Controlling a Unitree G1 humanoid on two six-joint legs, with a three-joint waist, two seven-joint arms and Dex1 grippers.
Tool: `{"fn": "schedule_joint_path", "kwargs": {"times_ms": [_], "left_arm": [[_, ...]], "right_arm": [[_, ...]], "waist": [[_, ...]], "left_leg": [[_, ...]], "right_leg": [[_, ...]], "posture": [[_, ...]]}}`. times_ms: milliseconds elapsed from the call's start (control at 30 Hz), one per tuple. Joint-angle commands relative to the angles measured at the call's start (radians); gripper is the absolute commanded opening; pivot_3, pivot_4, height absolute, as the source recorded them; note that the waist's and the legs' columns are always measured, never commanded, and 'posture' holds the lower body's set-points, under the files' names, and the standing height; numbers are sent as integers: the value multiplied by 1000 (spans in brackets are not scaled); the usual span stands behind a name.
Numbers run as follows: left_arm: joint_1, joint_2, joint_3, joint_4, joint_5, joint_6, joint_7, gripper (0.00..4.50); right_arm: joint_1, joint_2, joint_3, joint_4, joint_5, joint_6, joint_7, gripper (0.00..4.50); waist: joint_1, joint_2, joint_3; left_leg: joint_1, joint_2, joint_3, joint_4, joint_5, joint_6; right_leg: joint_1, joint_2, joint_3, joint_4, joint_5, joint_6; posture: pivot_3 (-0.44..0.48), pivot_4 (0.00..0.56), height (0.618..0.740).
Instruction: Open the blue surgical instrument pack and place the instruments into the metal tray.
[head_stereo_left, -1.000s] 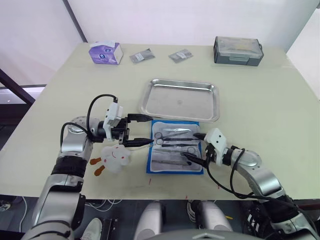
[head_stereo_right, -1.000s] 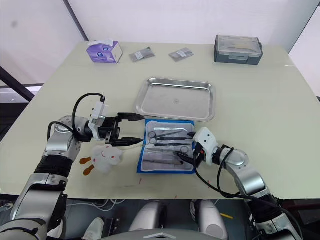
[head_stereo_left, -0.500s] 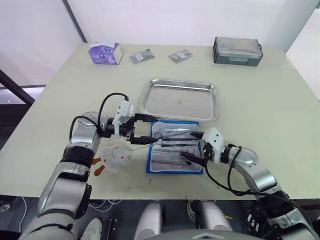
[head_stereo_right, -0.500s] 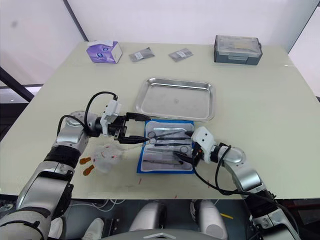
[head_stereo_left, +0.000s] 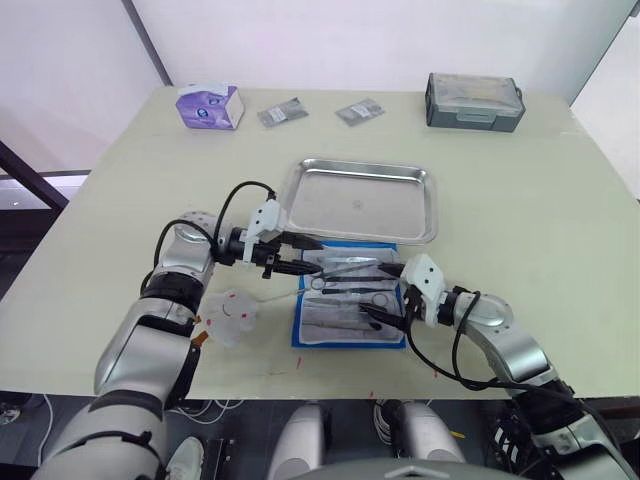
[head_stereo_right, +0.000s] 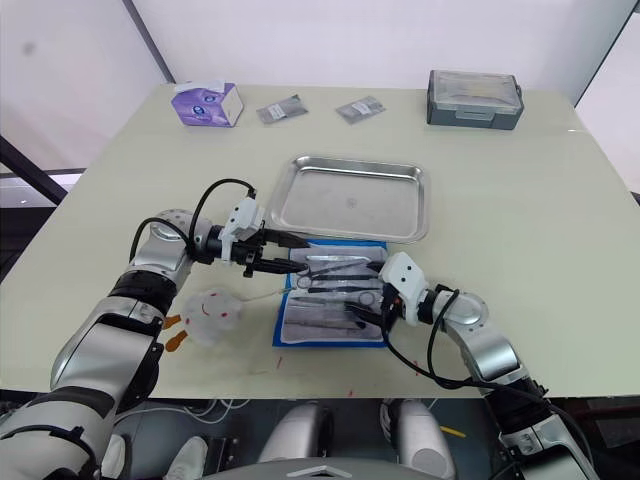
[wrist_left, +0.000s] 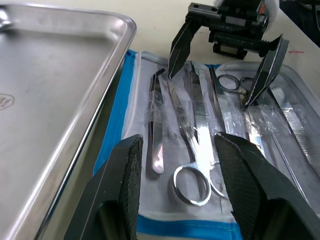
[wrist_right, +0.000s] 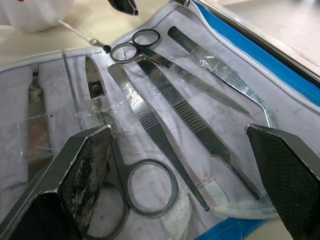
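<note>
The tweezers' rounded end (wrist_left: 158, 164) pokes out beyond the piece of clear plastic, so I expect the slim tweezers (wrist_left: 157, 131) to slip out lengthwise when I pull them.
The blue surgical instrument pack (head_stereo_left: 345, 322) lies open on the table, just in front of the metal tray (head_stereo_left: 360, 205), which holds nothing. The instruments (head_stereo_left: 350, 285), scissors (wrist_right: 150, 42), forceps (wrist_right: 177, 107) and tweezers (wrist_left: 156, 125), lie in its clear plastic pockets. My left gripper (head_stereo_left: 306, 256) is open over the pack's left edge, its fingers either side of the scissor rings (wrist_left: 192, 182). At the pack's right edge my right gripper (head_stereo_left: 382, 294) is open too, pointing at the instruments' tips. Neither holds anything.
A white soft object with orange bits (head_stereo_left: 225, 315) lies left of the pack. At the table's back stand a purple-white tissue box (head_stereo_left: 210, 105), two small packets (head_stereo_left: 283, 113) and a grey lidded box (head_stereo_left: 474, 100). The table's front edge is close in front of the pack.
My left gripper has moved right, from beside the white soft object to over the pack's left edge. The right gripper has hardly moved.
</note>
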Motion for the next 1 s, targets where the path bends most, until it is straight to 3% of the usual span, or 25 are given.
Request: {"fn": "schedule_joint_path", "kwargs": {"times_ms": [33, 100, 133, 533, 1000], "left_arm": [[-29, 2, -13, 25, 0, -25, -42, 1899], [-41, -1, -15, 48, 7, -41, -42, 1578], [-46, -3, -15, 58, 11, -48, -42, 1157], [-110, -72, 22, 200, 115, -135, -38, 1157], [-131, -108, 79, 300, 298, -237, 82, 1157]], "right_arm": [[30, -9, 46, 77, -62, 42, -12, 4500], [30, -6, 47, 77, -63, 44, -14, 4500], [30, -5, 48, 77, -63, 44, -15, 4500], [21, 4, 46, 89, -72, 40, -23, 4500], [16, 1, 47, 91, -76, 43, -27, 4500]], "waist": [[0, 0, 0], [0, 0, 0], [0, 0, 0], [-5, 0, 0], [-11, 0, 0]], "left_leg": [[0, 0, 0, 0, 0, 0], [0, 0, 0, 0, 0, 0], [0, 0, 0, 0, 0, 0], [0, 1, 0, 0, 0, 0], [0, 1, -1, 0, 0, 0]], "right_leg": [[0, 0, 0, 0, 0, 0], [0, 0, 0, 0, 0, 0], [0, 0, 0, 0, 0, 0], [0, 1, 0, 0, 0, 0], [0, 1, -1, 1, 0, 0]], "posture": [[0, 150, 738], [0, 150, 738], [0, 150, 738], [0, 150, 738], [0, 150, 738]]}}
